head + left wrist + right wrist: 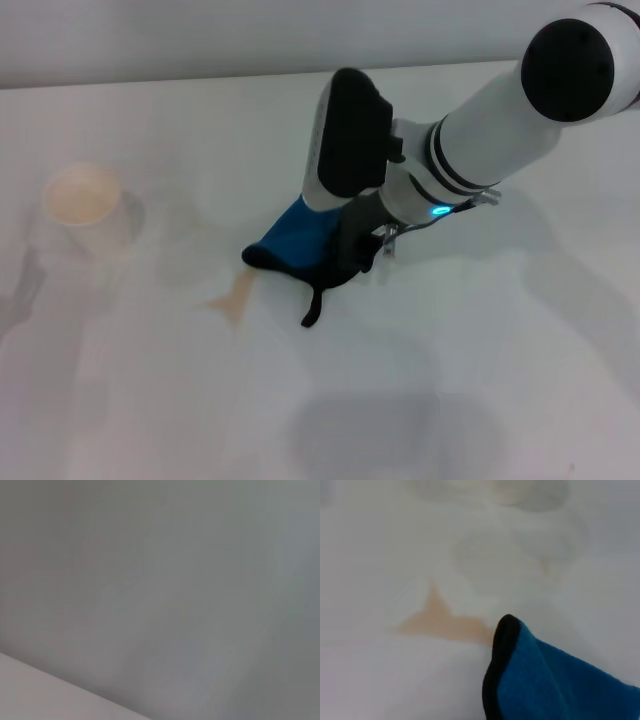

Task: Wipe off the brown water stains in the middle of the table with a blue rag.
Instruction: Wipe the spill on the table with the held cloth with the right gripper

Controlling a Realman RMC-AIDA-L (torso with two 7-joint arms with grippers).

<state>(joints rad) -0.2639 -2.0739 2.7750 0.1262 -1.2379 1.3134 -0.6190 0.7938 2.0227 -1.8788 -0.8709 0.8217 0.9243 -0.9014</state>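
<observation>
The blue rag's black edge touches the brown stain, but most of the stain is still uncovered. Next, I wipe the rag back and to the left with my right gripper, over the whole stain.
The blue rag with black edging rests on the white table near the middle, its black loop strap trailing toward me. My right gripper comes in from the upper right and is shut on the rag's right side. The brown water stains show as a small tan blotch just left of the rag's lower corner. In the right wrist view a corner of the rag lies right beside the pointed tan stain. My left gripper is out of view.
A white paper cup stands at the left of the table. Faint damp smears lie between the cup and the stain. The left wrist view shows a plain grey surface and a pale edge at the lower left.
</observation>
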